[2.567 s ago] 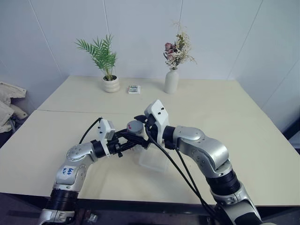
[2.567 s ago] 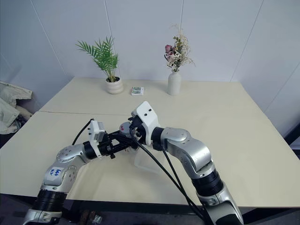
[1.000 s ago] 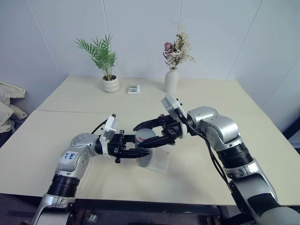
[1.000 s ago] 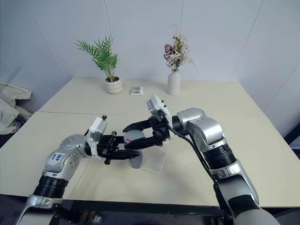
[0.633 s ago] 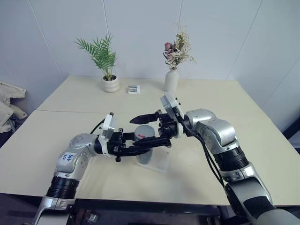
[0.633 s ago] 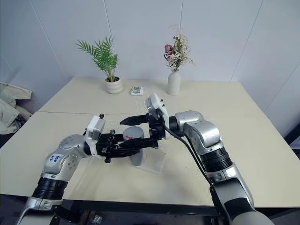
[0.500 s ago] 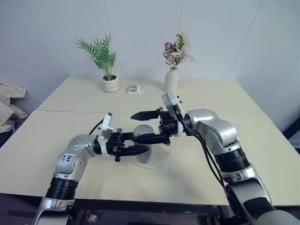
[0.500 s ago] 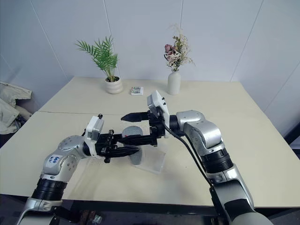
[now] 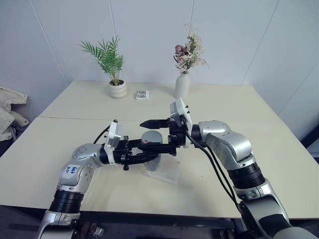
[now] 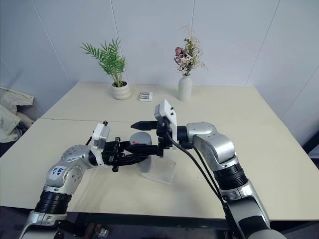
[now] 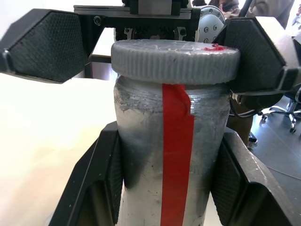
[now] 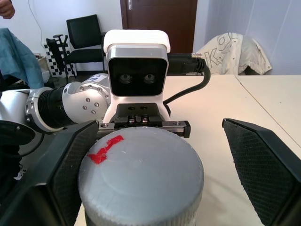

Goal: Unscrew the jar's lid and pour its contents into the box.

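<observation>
The lid rests against one pad of my right gripper and is far from the other pad, so I should next slide that one pad along the lid's rim [image 12: 149,214] to turn the lid.
The jar [image 11: 141,141], silvery with a red tape strip, stands upright above the clear box [image 9: 168,172], with my left gripper [image 9: 151,154] shut on its body. The grey lid [image 12: 141,174], marked with a red spot, sits on the jar. My right gripper [image 9: 144,135] reaches in from the opposite side and stands open. Its pads [image 11: 44,44] flank the lid, with one pad touching it and a gap showing only on the other side in the right wrist view. The contents are hidden.
At the table's far edge stand a potted palm [image 9: 118,89], a small striped carton [image 9: 142,94] and a white flower vase [image 9: 182,85]. A bundle of cloth [image 9: 7,107] lies off the table's left side.
My right gripper has opened wide around the lid and its wrist has swung round. The left gripper has kept the jar in place.
</observation>
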